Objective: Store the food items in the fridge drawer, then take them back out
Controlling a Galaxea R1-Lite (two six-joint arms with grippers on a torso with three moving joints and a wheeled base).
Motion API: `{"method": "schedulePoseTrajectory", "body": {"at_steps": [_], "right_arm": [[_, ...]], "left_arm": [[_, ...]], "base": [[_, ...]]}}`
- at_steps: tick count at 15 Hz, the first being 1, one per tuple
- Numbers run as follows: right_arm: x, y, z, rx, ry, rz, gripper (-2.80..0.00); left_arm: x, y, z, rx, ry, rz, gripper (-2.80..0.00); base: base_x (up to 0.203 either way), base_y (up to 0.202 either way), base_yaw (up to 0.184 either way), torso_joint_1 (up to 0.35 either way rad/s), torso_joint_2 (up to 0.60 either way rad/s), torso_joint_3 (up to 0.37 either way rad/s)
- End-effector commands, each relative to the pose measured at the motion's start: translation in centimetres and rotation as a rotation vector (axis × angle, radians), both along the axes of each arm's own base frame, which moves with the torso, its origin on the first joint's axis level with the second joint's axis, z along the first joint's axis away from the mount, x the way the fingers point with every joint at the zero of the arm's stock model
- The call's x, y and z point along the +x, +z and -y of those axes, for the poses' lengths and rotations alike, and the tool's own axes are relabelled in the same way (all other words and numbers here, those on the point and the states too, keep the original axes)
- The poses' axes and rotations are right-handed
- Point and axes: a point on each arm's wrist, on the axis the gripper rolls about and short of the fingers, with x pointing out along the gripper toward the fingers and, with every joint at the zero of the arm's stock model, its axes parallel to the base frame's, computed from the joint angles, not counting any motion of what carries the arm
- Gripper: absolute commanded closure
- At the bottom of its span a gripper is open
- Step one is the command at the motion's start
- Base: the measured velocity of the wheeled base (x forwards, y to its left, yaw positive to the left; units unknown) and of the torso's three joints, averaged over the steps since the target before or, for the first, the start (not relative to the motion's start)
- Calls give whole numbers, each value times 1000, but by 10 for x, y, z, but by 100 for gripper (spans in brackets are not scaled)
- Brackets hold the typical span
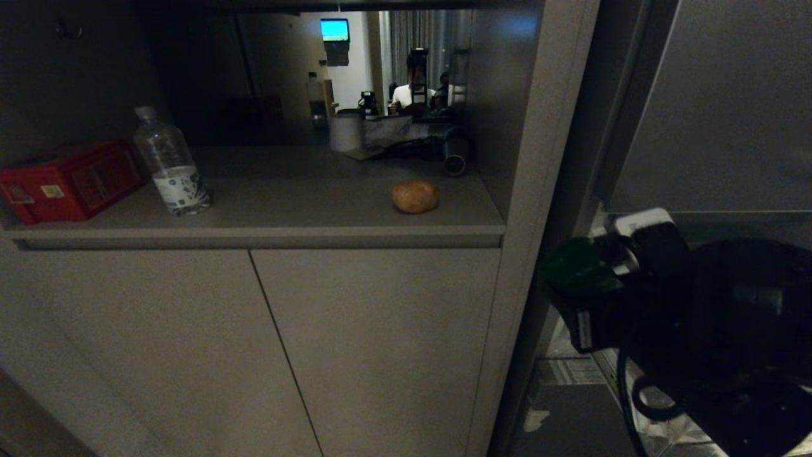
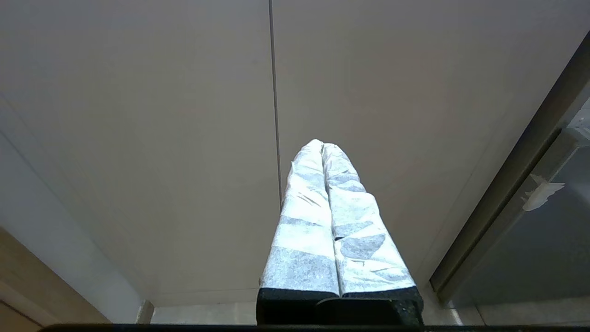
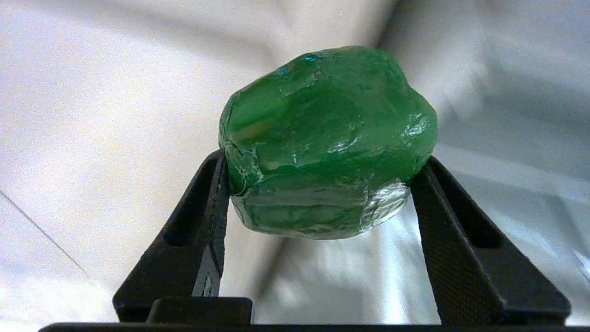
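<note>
I should keep carrying the green pepper (image 1: 582, 268), which my right gripper holds from both sides, until the pepper hangs inside the fridge drawer (image 1: 679, 433), which is open below my right gripper.
My right gripper (image 3: 318, 180) is shut on the green pepper (image 3: 327, 138), pinched between its two black fingers. In the head view the pepper (image 1: 574, 266) hangs at the right, beside the cabinet's side wall and below the counter's height. The brown potato (image 1: 415, 195) lies alone on the grey counter (image 1: 285, 212), near its right end and well left of the gripper. The fridge drawer is in view at the bottom right, below the gripper. My left gripper (image 2: 322, 145) is shut with nothing in it, its taped fingers pressed together in front of the cabinet doors.
A clear water bottle (image 1: 170, 162) and a red box (image 1: 66, 179) stand at the counter's left end. Two flat cabinet doors (image 1: 380, 343) lie below the counter. A grey fridge panel (image 1: 729, 108) fills the upper right. A person shows in the mirrored back wall (image 1: 406, 95).
</note>
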Motion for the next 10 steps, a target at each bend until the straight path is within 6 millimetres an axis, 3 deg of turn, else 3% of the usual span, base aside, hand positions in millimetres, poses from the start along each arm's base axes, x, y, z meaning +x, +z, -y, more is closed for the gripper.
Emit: {"method": "schedulePoseTrajectory", "body": {"at_steps": [1, 6, 10], "right_arm": [[-14, -17, 42, -3, -141, -55, 0], [-1, -40, 99, 1, -438, -150, 0], [25, -48, 122, 15, -539, -204, 0]], "left_arm": [[0, 0, 0, 0, 0, 1, 0], [0, 0, 0, 0, 0, 0, 0], [0, 0, 0, 0, 0, 0, 0]], "base": [[0, 0, 0, 0, 0, 0], [0, 0, 0, 0, 0, 0], [0, 0, 0, 0, 0, 0]]}}
